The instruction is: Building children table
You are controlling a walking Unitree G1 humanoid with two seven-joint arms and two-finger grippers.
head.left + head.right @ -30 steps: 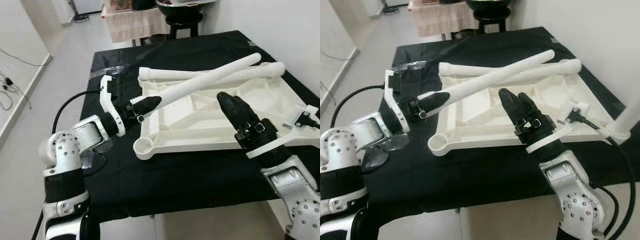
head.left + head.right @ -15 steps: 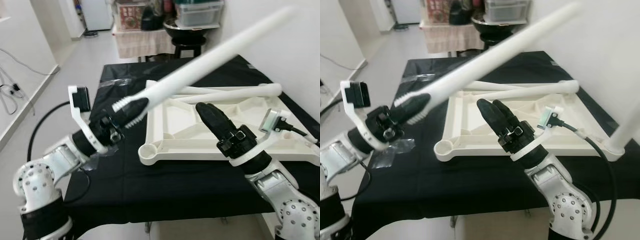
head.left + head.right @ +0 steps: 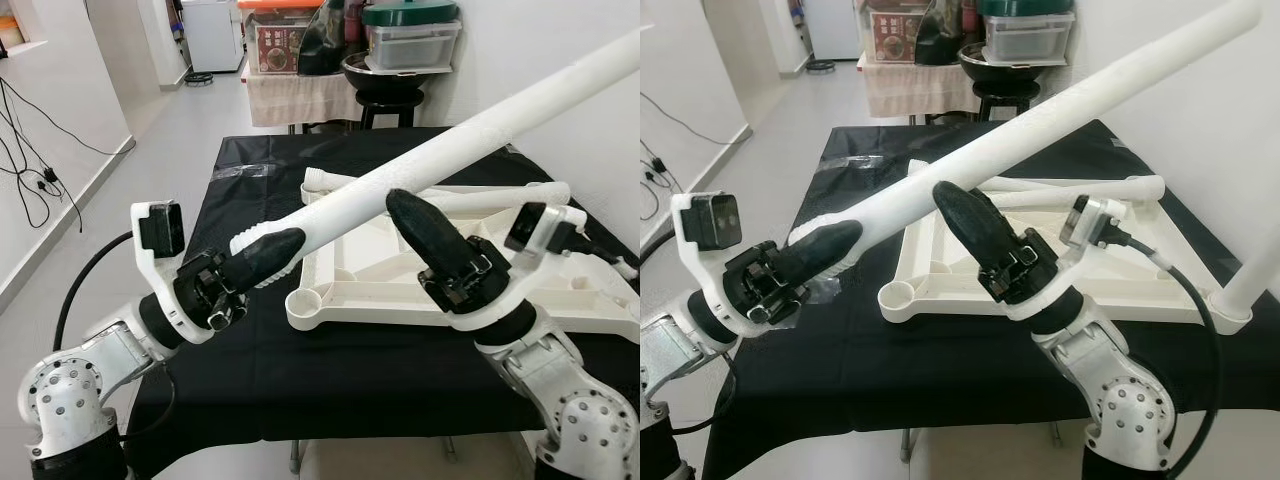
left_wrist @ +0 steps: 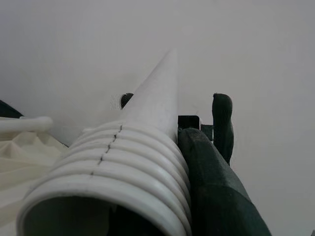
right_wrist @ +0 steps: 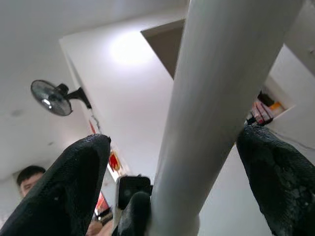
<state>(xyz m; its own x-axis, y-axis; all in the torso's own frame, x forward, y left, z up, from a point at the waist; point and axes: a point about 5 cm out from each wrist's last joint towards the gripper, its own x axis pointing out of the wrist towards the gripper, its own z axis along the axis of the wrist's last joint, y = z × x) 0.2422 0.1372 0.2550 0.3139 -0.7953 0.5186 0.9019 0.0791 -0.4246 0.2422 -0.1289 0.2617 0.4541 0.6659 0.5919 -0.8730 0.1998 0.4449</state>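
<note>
I expect the white table leg (image 3: 400,185) to stand in the corner socket with its ribs still showing when I lower it, because raised ribs (image 3: 246,240) go around the table leg's lower end.
A long white table leg (image 3: 480,135) slants up to the right above the black table. My left gripper (image 3: 265,250) is shut on its ribbed lower end (image 4: 106,162). My right gripper (image 3: 412,212) is raised to the middle of the leg and stands open, with one finger (image 5: 74,187) on each side of the shaft (image 5: 216,113). The white tabletop (image 3: 560,300) lies upside down on the black cloth, an empty corner socket (image 3: 300,303) nearest me. Two more legs (image 3: 500,195) lie across it. Another leg (image 3: 1255,275) stands at its right corner.
The black table (image 3: 330,370) ends just before me. A white wall runs along the right. Behind stand a stool with a dark bowl (image 3: 385,75), storage boxes (image 3: 410,30) and a cloth-covered table (image 3: 290,95). Cables (image 3: 40,175) hang on the wall at left. A person's head (image 5: 29,176) is near.
My left gripper has lifted the leg off the tabletop and tilted it up to the right. My right gripper has risen to the leg's middle. The camera has tilted up.
</note>
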